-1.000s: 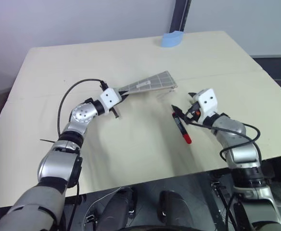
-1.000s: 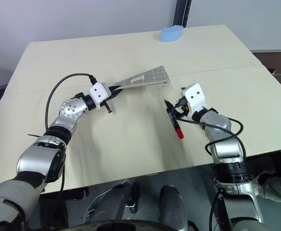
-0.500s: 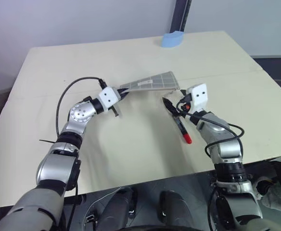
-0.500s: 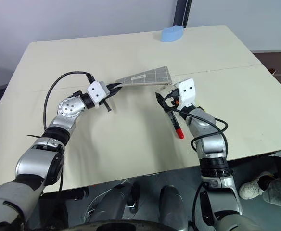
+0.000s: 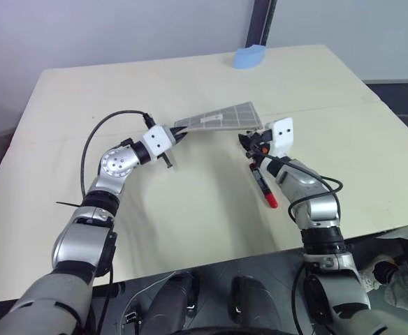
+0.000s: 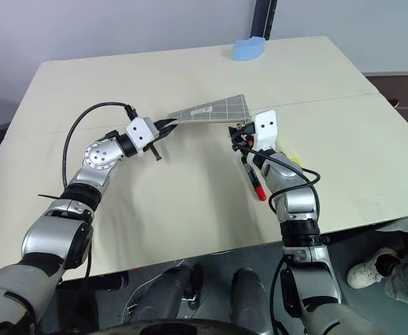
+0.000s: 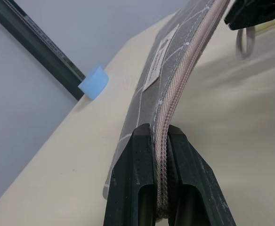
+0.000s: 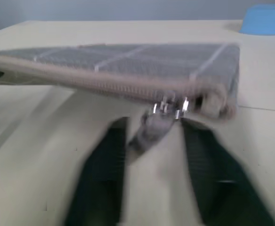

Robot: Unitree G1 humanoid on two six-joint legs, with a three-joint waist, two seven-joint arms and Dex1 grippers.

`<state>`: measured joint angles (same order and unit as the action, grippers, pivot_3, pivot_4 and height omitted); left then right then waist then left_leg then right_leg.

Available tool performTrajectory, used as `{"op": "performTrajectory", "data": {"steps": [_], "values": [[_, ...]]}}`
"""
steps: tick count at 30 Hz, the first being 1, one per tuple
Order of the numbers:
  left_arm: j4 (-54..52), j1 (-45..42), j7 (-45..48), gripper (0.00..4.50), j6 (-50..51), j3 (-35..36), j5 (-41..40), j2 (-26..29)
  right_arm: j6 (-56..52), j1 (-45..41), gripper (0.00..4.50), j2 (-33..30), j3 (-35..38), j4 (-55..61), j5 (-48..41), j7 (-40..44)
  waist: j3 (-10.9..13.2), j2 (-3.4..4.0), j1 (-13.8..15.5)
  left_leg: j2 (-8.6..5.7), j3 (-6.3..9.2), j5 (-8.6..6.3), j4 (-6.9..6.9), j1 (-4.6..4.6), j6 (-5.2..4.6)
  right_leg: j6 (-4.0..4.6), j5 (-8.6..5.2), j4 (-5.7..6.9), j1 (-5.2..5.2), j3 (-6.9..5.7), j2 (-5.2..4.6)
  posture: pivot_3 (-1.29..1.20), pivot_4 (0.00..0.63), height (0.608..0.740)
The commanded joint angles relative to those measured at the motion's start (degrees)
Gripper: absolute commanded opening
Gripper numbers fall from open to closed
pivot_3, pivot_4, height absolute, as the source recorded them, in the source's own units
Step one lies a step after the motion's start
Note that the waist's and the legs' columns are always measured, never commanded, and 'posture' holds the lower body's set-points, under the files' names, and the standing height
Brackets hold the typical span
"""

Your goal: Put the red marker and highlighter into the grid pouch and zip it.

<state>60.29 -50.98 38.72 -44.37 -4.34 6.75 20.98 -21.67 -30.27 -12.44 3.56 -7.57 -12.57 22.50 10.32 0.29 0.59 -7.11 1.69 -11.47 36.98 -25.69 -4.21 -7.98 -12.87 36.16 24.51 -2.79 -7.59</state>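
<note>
The grid pouch (image 5: pixel 223 117) will unzip along the closed teeth (image 8: pixel 121 88) when I pull toward my left gripper, because those teeth run from the zipper pull to that gripper.
My left gripper (image 7: pixel 159 129) is shut on the zipper edge at the left end of the grid pouch (image 5: pixel 221 117) and holds that end off the table. My right gripper (image 8: pixel 151 127) is at the pouch's right corner. Its blurred fingers (image 8: pixel 102 160) stand apart on either side of the metal zipper pull (image 8: pixel 168 108). The red marker (image 5: pixel 262 183) lies on the table just under the right forearm, black end toward the pouch. A piece of the yellow highlighter (image 6: pixel 291 157) shows behind the right arm.
A blue object (image 5: pixel 249 56) sits at the table's far edge. The pale table (image 5: pixel 120 230) stretches wide to the left and in front of the arms. A black cable (image 5: pixel 96 139) loops from the left wrist.
My right gripper has swung left from beside the marker up to the pouch's right corner and rolled. The left gripper keeps its hold in the same place.
</note>
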Motion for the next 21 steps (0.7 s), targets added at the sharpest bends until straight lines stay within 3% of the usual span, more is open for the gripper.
{"op": "performTrajectory", "data": {"steps": [1,9,21], "values": [[-0.78,-0.57,-0.41,0.0,-1.5,0.48,-1.16,-0.16,0.21,-0.07,0.06,0.79,0.19,2.18,-0.7,-0.81,0.0,0.0,-0.01,0.0,0.0,0.0,0.0,0.0,0.0,0.0,0.0,0.0,0.0,0.0,0.0,0.0,0.15,0.74],[-1.43,1.2,-3.54,0.0,-2.74,-1.81,2.29,-0.09,1.42,-2.2,0.06,-0.54,-7.69,2.08,6.63,-0.99,0.0,0.0,-0.11,0.0,-0.01,0.0,0.0,0.0,0.0,0.0,0.0,0.03,0.04,0.03,0.01,0.0,0.15,0.74],[-7.21,3.57,-2.87,0.0,0.19,-2.62,0.19,-3.41,4.13,-7.31,0.06,5.37,-18.82,-3.59,9.63,7.22,0.0,0.0,-0.26,0.0,-0.01,0.02,-0.01,-0.01,0.03,0.0,0.0,0.05,0.06,0.06,0.03,0.0,0.15,0.74]]}}
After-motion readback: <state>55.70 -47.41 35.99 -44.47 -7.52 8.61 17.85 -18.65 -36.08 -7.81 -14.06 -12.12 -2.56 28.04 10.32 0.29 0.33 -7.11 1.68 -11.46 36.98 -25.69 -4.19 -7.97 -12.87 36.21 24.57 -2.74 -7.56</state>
